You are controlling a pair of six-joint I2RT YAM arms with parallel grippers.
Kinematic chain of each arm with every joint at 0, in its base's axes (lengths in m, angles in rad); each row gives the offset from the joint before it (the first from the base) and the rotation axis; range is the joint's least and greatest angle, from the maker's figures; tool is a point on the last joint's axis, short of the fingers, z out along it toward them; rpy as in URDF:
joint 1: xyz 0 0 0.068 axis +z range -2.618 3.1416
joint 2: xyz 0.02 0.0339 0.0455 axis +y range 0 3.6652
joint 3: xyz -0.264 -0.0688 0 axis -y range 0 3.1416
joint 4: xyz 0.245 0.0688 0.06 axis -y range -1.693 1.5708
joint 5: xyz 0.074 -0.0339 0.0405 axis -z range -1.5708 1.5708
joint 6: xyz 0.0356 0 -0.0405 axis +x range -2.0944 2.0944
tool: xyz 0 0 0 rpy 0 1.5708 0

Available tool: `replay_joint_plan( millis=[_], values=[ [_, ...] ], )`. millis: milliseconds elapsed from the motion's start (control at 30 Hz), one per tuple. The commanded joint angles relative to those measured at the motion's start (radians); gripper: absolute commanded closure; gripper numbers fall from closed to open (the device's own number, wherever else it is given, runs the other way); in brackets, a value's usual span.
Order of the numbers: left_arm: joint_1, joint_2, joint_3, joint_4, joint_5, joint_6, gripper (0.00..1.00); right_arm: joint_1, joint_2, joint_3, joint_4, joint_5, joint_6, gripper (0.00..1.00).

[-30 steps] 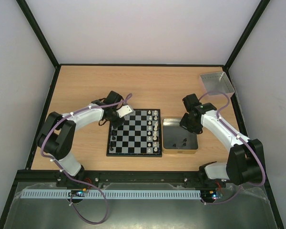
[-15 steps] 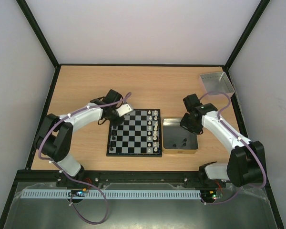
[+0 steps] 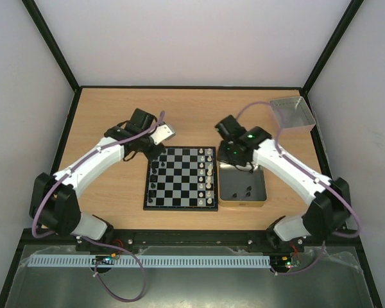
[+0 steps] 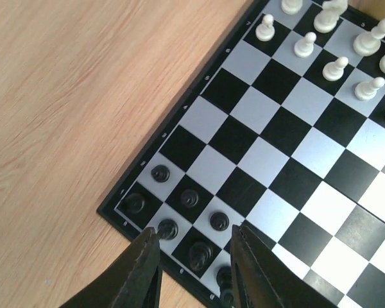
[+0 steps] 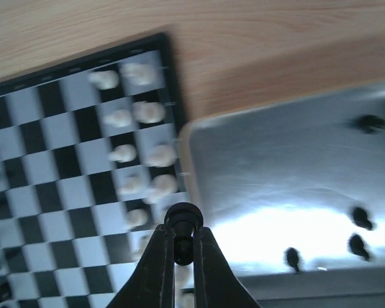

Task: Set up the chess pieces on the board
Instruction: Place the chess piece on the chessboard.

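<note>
I keep moving my right gripper to the empty dark square (image 4: pixel 258 236) next in the black pawn row, with the black piece's base (image 5: pixel 184 213) down, and let go there.
The board (image 3: pixel 179 192) lies in the middle of the table, with white chess pieces (image 3: pixel 208 173) along its right columns and black pieces (image 3: pixel 154 181) along its left edge. My left gripper (image 3: pixel 149 147) is open and empty just above the board's far-left corner. In the left wrist view its jaws (image 4: pixel 196 240) straddle several black pieces (image 4: pixel 189 197) standing on the board (image 4: pixel 289 154). My right gripper (image 3: pixel 231 154) is shut on a black chess piece (image 5: pixel 183 218), held in the air over the border between the board (image 5: pixel 70 173) and the tin (image 5: pixel 276 173).
The gold-rimmed tin (image 3: pixel 242 203) sits right of the board, with several loose black pieces (image 3: pixel 247 190) in it; they also show in the right wrist view (image 5: pixel 356 244). A clear grey tray (image 3: pixel 292 113) stands at the far right corner. Bare wood surrounds the board.
My right gripper has risen from the tin and moved left toward the board with the black piece. My left gripper has risen almost straight up over the board's far-left corner.
</note>
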Motion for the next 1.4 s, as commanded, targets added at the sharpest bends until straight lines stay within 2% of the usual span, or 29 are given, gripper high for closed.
replay_joint_plan(
  millis=[0,233,467,633,1000,1367],
  values=[
    [0.062,-0.070,0.011,-0.078,0.028,-0.045,0.67,0.149,0.142,0.159,-0.030,0.043,0.047,0.98],
    [0.233,-0.169,-0.065,-0.102,0.048,-0.060,0.56,0.359,0.415,0.428,-0.047,0.073,0.027,0.98],
    [0.485,-0.244,-0.112,-0.124,0.100,-0.085,0.52,0.418,0.590,0.555,0.009,-0.003,-0.001,0.98],
    [0.587,-0.263,-0.192,-0.123,0.096,-0.041,0.53,0.427,0.682,0.616,0.025,-0.022,-0.020,0.98],
    [0.598,-0.264,-0.289,-0.055,0.084,-0.050,0.53,0.427,0.828,0.781,-0.010,-0.040,-0.045,0.97],
    [0.604,-0.280,-0.320,-0.041,0.071,-0.046,0.54,0.427,0.880,0.789,-0.031,-0.045,-0.053,0.97]
  ],
)
